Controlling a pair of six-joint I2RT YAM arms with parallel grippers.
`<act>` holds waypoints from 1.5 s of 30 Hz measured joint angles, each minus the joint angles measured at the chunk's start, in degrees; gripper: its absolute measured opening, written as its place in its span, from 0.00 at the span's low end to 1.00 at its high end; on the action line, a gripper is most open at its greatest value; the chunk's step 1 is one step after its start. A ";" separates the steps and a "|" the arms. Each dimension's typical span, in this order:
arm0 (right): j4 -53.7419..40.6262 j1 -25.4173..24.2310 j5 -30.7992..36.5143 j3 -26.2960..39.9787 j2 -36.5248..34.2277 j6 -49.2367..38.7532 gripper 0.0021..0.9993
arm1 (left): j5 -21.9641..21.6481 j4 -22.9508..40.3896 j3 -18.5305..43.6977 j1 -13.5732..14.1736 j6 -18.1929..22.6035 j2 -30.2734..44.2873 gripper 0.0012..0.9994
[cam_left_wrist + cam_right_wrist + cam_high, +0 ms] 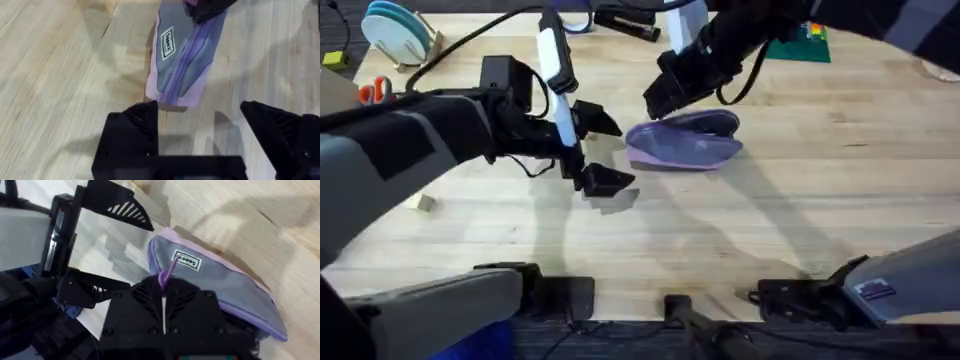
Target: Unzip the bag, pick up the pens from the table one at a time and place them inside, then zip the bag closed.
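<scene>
The bag gapes beyond the joined part of the zipper (181,71), so the bag's opening (710,122) will close completely when I steady the bag and draw the zipper pull.
The lavender bag (685,145) lies on the wooden table (800,200) near its middle, with a white label on its side (186,261). My right gripper (665,95) is over the bag's left end. It is shut on the purple zipper pull (167,275), which sticks out between its fingers. My left gripper (598,150) hangs open just left of the bag (182,55), its two black fingers (132,125) spread wide and holding nothing. The right gripper (207,7) meets the bag's far end in the left wrist view. The pens are out of view.
A black stapler (625,25) lies at the table's back edge. Blue plates in a rack (395,30) and orange-handled scissors (375,90) are at the back left. A small wooden block (420,203) sits front left, a green item (805,45) back right.
</scene>
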State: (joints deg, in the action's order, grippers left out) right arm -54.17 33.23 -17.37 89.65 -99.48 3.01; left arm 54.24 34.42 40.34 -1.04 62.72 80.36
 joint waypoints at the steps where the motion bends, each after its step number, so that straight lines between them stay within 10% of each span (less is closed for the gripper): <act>1: 0.06 0.00 0.00 0.00 0.00 0.00 0.03 | 0.00 0.01 0.00 0.00 0.00 0.00 0.99; 45: 0.11 0.00 -0.02 0.00 0.00 0.00 0.03 | 5.85 -14.36 0.00 1.16 -0.15 1.07 0.99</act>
State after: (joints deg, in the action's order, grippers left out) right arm -54.06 33.23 -17.39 89.65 -99.48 3.01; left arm 60.09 20.05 40.34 0.12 62.57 81.42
